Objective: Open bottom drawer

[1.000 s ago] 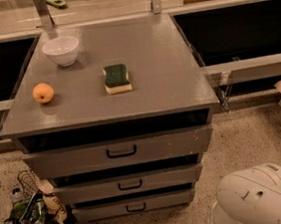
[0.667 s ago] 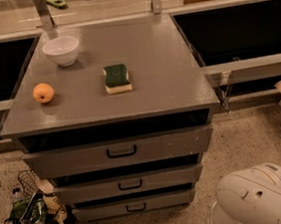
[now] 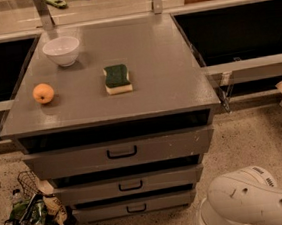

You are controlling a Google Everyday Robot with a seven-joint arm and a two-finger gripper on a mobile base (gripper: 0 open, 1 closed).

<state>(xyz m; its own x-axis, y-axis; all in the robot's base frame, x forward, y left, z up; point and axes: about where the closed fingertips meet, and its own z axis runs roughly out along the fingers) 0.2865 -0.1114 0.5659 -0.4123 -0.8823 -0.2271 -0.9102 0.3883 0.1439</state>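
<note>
My gripper is moving toward the handle, and the floor before the bottom drawer's black handle [image 3: 136,207] is clear. The gripper should keep going until its fingers are open in front of the handle.
The bottom drawer [image 3: 136,206] is the thinnest grey front, lowest of three in the grey cabinet, with a small black pull handle [image 3: 136,208]. It sits pushed in, under the middle drawer [image 3: 130,185] and the tall top drawer [image 3: 120,152]. A white rounded part of my arm [image 3: 251,201] fills the lower right corner, to the right of the bottom drawer. The gripper itself is out of view.
On the cabinet top [image 3: 166,66] lie a white bowl [image 3: 61,50], an orange [image 3: 43,93] and a green-and-yellow sponge [image 3: 117,79]. A wire basket of bags and cables [image 3: 33,209] sits on the floor at the cabinet's left. Dark open bays flank the cabinet.
</note>
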